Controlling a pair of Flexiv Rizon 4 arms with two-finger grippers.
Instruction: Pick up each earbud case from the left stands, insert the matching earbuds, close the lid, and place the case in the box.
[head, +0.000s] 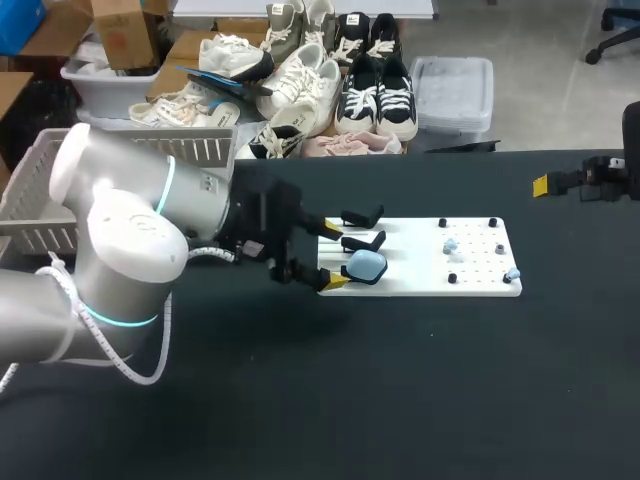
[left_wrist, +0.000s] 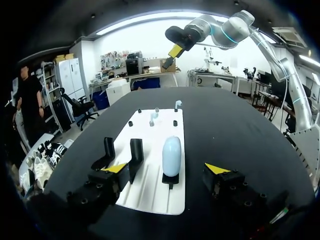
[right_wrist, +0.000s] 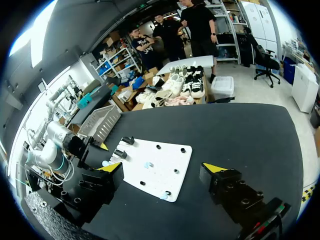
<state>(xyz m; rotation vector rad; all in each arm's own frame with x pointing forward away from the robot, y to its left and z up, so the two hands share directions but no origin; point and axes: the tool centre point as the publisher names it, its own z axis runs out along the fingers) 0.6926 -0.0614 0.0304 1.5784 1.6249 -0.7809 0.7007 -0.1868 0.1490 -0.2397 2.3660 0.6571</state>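
Observation:
I should expect the sockets hidden under the light blue earbud case's lid (head: 366, 265) to be empty, because pale blue earbuds (head: 450, 246) are out among the pegs.
A light blue earbud case (head: 365, 264) (left_wrist: 171, 155) sits on the nearest black stand of the white board (head: 420, 262) (left_wrist: 150, 185) (right_wrist: 165, 156). Two empty black stands (head: 363, 228) (left_wrist: 136, 151) rise beside it. My left gripper (head: 333, 254) (left_wrist: 167, 170) is open at the board's left end, with the case between its fingers and untouched. Small pale blue earbuds (head: 450, 245) (left_wrist: 152, 118) (right_wrist: 147, 164) rest among black pegs on the board's right half. My right gripper (head: 545, 185) (left_wrist: 175, 51) (right_wrist: 161, 167) hangs open above the table's far right, away from the board.
A white mesh basket (head: 40, 190) (right_wrist: 100, 125) stands at the table's back left corner, behind my left arm (head: 130, 250) (right_wrist: 52, 147). Black tabletop (head: 400, 380) stretches in front of and to the right of the board.

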